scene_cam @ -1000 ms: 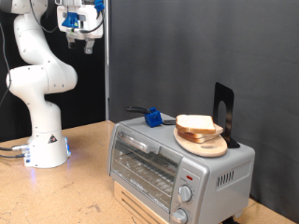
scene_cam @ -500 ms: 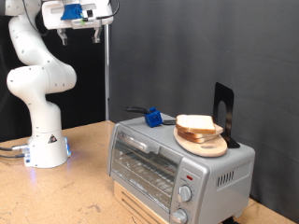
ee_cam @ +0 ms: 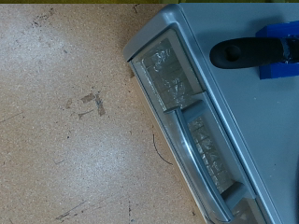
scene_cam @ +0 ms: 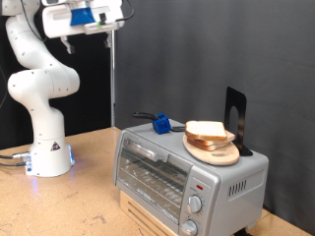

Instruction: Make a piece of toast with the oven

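Observation:
The oven's handle (ee_cam: 197, 164) runs at a slant under my gripper. Next, I turn my gripper in line with it before I come down at the closed door's handle (scene_cam: 146, 151).
Slices of bread lie stacked on a round wooden plate (scene_cam: 213, 151) on top of the oven (scene_cam: 182, 175). The silver oven stands at the exterior view's lower right with its glass door (scene_cam: 150, 173) closed and two knobs (scene_cam: 195, 205) on its right panel. My gripper (scene_cam: 85, 35) hangs high at the exterior view's top left, far above and to the left of the oven, with nothing seen in it. The wrist view looks down on the oven's door and handle (ee_cam: 187, 117); the fingers do not show there.
A blue block (scene_cam: 158, 124) with a black handle lies on the oven's top, also in the wrist view (ee_cam: 280, 51). A black stand (scene_cam: 234, 116) rises behind the plate. The oven rests on a wooden box (scene_cam: 148, 214). The robot base (scene_cam: 47, 157) stands on the wooden table (ee_cam: 65, 121).
The hand has turned nearly on the spot. The bread, plate and oven have not moved.

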